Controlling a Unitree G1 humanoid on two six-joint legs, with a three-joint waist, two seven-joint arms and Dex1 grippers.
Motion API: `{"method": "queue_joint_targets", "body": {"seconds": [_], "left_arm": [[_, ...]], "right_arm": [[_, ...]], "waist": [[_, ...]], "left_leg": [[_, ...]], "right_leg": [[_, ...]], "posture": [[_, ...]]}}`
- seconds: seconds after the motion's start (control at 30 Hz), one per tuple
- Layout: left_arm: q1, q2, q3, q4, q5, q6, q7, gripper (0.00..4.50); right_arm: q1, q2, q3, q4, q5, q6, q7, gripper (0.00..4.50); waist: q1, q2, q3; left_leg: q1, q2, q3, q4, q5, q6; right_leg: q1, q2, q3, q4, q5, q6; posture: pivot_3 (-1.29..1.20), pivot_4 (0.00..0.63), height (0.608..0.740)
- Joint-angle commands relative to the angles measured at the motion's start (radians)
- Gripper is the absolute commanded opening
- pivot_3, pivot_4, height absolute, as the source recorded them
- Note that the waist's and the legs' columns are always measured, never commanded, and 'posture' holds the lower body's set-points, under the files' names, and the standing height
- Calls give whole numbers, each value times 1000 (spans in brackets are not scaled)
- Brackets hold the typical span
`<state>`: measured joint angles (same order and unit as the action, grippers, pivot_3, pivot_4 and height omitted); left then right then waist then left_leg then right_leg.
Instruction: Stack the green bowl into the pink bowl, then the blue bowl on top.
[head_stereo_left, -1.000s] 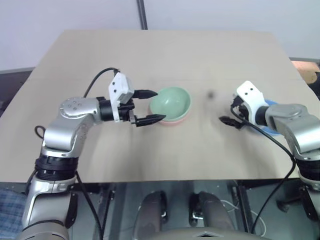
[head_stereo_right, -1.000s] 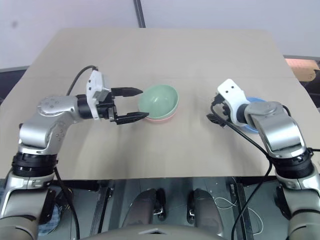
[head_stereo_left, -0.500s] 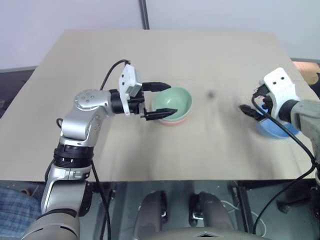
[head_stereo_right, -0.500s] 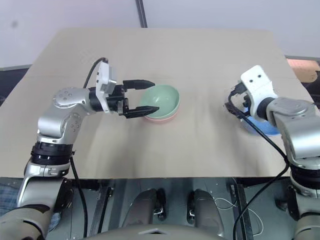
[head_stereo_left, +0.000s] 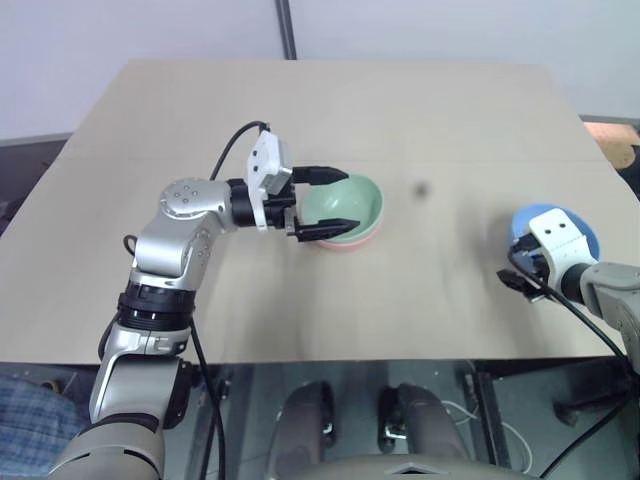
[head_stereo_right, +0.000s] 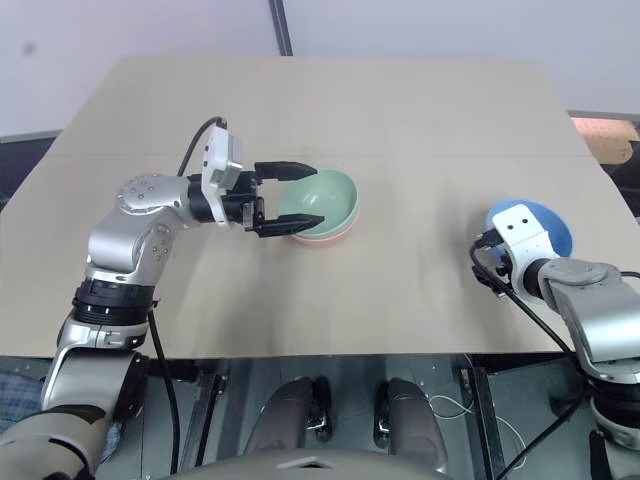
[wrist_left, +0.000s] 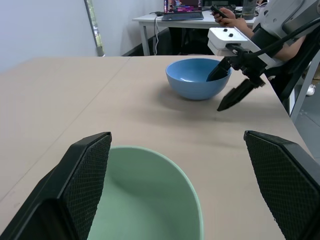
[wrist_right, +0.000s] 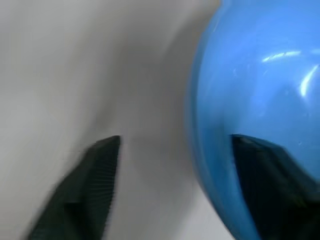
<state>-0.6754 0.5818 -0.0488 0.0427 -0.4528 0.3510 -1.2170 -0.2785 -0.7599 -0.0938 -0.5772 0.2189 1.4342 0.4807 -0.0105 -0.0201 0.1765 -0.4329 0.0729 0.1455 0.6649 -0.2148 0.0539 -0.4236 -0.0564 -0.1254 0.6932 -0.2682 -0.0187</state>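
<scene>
I expect the blue bowl (head_stereo_left: 585, 226) to nest just as deep when I lower it, since only a thin rim of the pink bowl (head_stereo_left: 352, 244) shows under the green bowl.
The green bowl (head_stereo_left: 350, 203) sits nested in the pink bowl (head_stereo_left: 345, 244), of which only a thin rim shows beneath it, at the middle of the table. My left gripper (head_stereo_left: 350, 200) is open and level, one finger on each side of the green bowl's left part. The blue bowl (head_stereo_left: 560, 222) stands at the table's right, partly behind my right wrist. My right gripper (wrist_right: 172, 147) is open and straddles the blue bowl's (wrist_right: 250, 100) near rim, one finger inside and the other outside, apart from the wall. The left wrist view shows the blue bowl (wrist_left: 192, 80) and the right gripper (wrist_left: 220, 92).
The tan table (head_stereo_left: 300, 110) is bare (head_stereo_left: 421, 187) between the two stacked bowls and the blue bowl. Its near edge lies close to my right gripper. In the left wrist view a person's hand (wrist_left: 227, 12) and a laptop (wrist_left: 182, 6) show at a white desk beyond the table.
My right gripper has swung right and down toward the table's near edge, coming over the blue bowl's near rim with its fingers narrower. The left gripper has edged right around the green bowl.
</scene>
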Motion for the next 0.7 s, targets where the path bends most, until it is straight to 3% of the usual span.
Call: {"method": "queue_joint_targets", "body": {"seconds": [0.03,0.1,0.13,0.17,0.43,0.7], "left_arm": [[-18,8,13,-21,0,-17,0,4500],[-15,10,15,-23,1,-17,3,4500],[-14,10,16,-24,1,-16,4,4500],[-12,12,16,-25,0,-15,4,4500],[3,23,23,-38,-3,-12,9,4500],[-4,64,41,13,17,-24,13,4500]], "right_arm": [[-13,-16,-8,-12,14,-29,-1,1836],[-17,-15,-7,-6,19,-35,-2,1073],[-20,-16,-7,-3,20,-39,-4,407],[-22,-19,-4,0,23,-43,-4,24],[-93,-53,50,24,42,-101,23,24],[-457,17,303,23,86,-258,149,24]], "waist": [[0,0,0],[1,0,0],[1,0,0],[0,0,0],[-2,0,0],[-6,1,1]], "left_leg": [[0,0,0,0,0,0],[0,0,0,0,0,0],[0,0,0,0,0,0],[0,0,0,0,0,0],[0,0,0,0,0,0],[1,1,1,0,0,0]], "right_leg": [[0,0,0,0,0,0],[0,0,0,0,0,0],[0,0,0,0,0,0],[0,0,0,0,0,0],[0,0,0,0,0,0],[-1,1,1,1,0,0]], "posture": [[0,150,739],[0,150,739],[0,150,739],[0,150,739],[0,150,739],[0,150,739]]}}
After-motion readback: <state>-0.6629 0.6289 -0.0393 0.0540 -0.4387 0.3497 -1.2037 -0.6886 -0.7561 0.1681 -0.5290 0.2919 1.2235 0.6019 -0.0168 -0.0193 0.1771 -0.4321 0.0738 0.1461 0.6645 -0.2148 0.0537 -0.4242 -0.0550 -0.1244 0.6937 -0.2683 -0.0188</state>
